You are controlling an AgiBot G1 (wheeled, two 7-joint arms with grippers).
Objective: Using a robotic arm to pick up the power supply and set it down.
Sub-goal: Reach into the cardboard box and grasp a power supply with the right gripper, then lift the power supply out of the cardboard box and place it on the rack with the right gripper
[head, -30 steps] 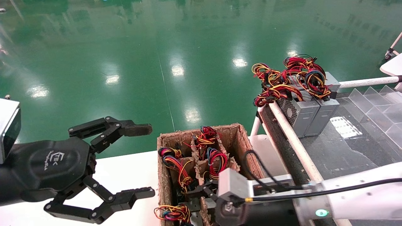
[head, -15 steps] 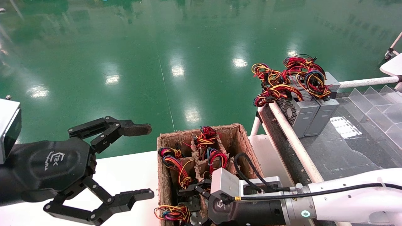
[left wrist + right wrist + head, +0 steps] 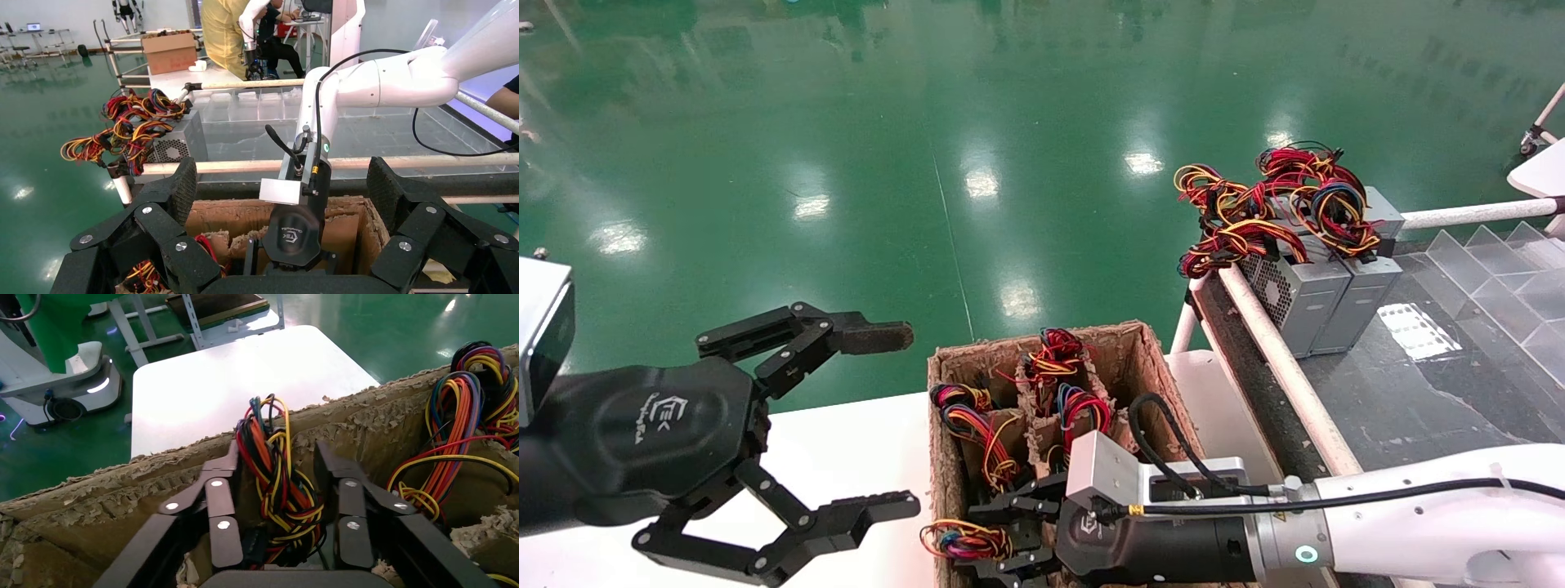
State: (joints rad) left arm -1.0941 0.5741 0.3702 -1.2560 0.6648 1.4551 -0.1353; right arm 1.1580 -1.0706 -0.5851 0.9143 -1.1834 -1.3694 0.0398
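Note:
My gripper will lift, and the power supply [image 3: 300, 565] will come up after the limp wire bundle [image 3: 968, 540], dangling and tilting, because the bundle runs down into the compartment.
A power supply stands in the near-left compartment of the cardboard box [image 3: 1156, 376]. Only its bundle of red, yellow and orange wires [image 3: 964, 541] [image 3: 278, 478] shows; the grey body is hidden in the compartment. My right gripper [image 3: 999, 539] [image 3: 276, 462] reaches down into that compartment. It is closing, with one finger on each side of the wire bundle and a gap on both sides. My left gripper [image 3: 887, 420] [image 3: 283, 184] hangs wide open over the white table [image 3: 846, 441] left of the box, holding nothing.
Other wire bundles [image 3: 1083, 412] fill the box's farther compartments. At least three grey power supplies [image 3: 1316, 298] with tangled wires stand on the dark surface at the back right, behind a white rail [image 3: 1279, 351]. Clear plastic dividers [image 3: 1508, 278] lie farther right. Green floor lies beyond.
My right arm has swung left and its wrist has turned. The gripper has gone down into the near-left compartment around the wire bundle. The left arm has stayed still.

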